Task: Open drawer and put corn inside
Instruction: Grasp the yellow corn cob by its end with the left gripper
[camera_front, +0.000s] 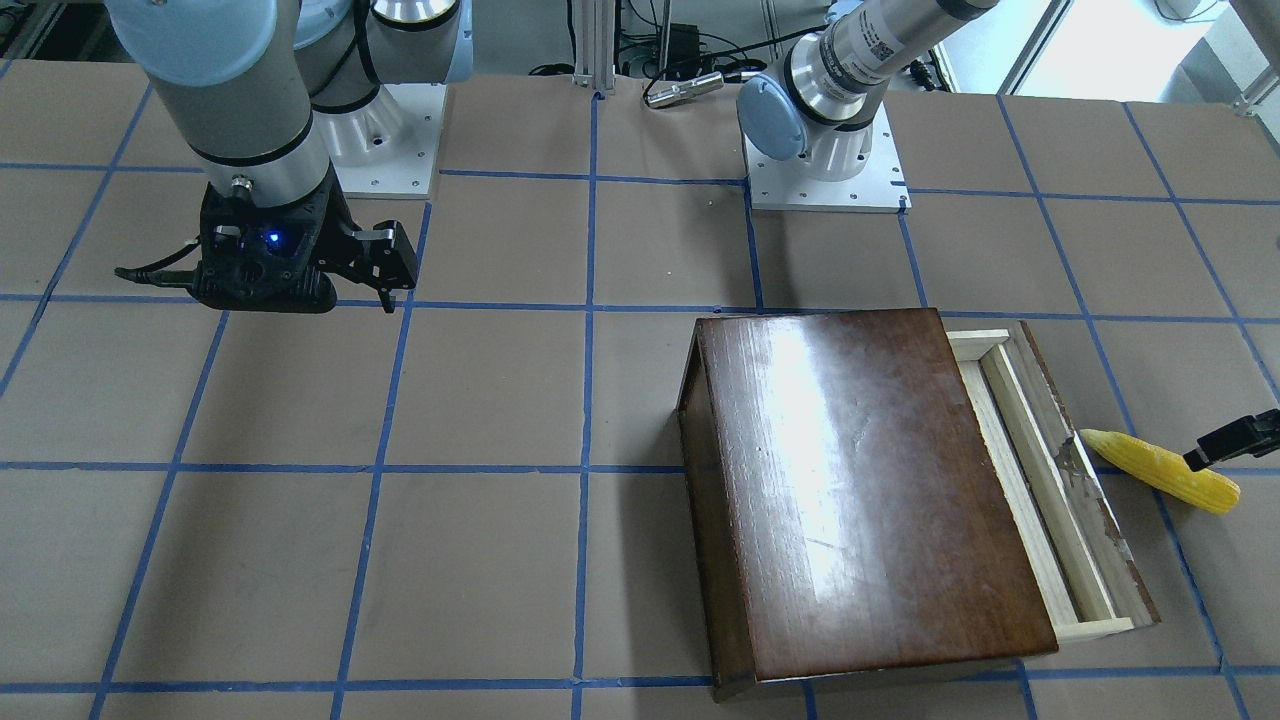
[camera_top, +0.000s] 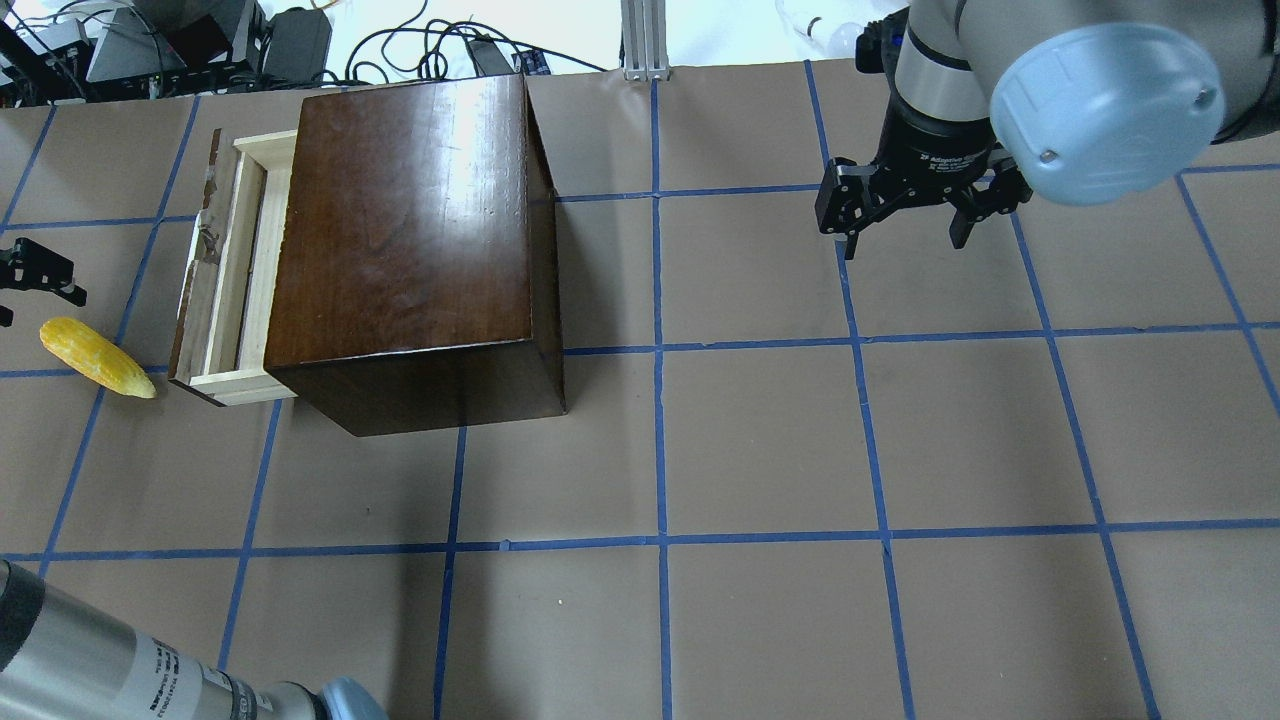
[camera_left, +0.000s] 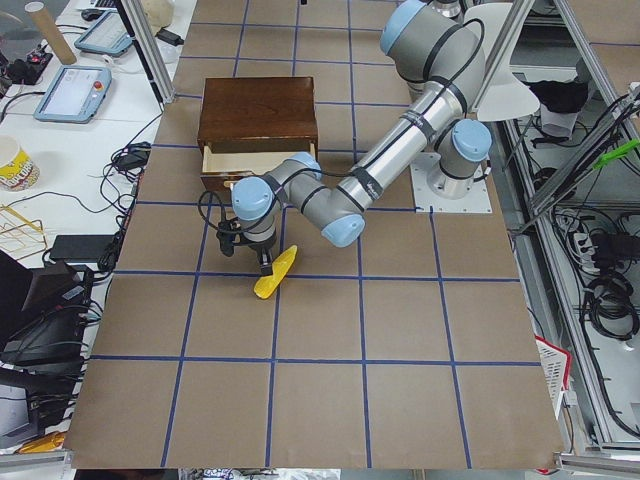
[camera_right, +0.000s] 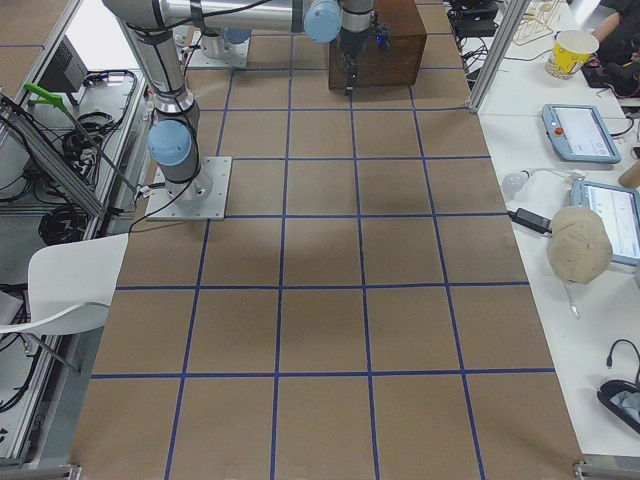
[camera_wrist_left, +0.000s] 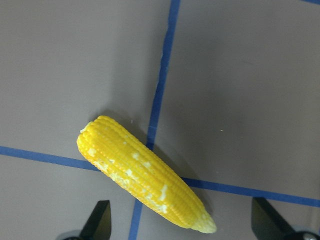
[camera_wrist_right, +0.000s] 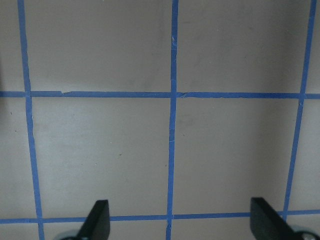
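The slim yellow corn (camera_front: 1159, 470) is shorter than the drawer's open gap (camera_front: 1014, 470), which is narrow, so the corn will fit in flat and lengthwise when the robot lowers it.
The yellow corn (camera_wrist_left: 145, 175) lies on the brown table paper, just outside the drawer's chipped dark front panel (camera_front: 1085, 480). The drawer (camera_top: 235, 270) of pale wood stands pulled partly out of the glossy dark-brown box (camera_top: 410, 230). My left gripper (camera_wrist_left: 182, 221) hovers over the corn, open, one finger on each side of its pointed end and not touching it. It shows only partly at the edge of the front view (camera_front: 1238, 438) and the overhead view (camera_top: 35, 272). My right gripper (camera_top: 902, 242) is open and empty, far from the box.
The table is covered in brown paper with a blue tape grid (camera_top: 660, 350). The two arm bases (camera_front: 825, 170) stand at the robot's side. Cables and equipment (camera_top: 200, 40) lie beyond the far edge behind the box.
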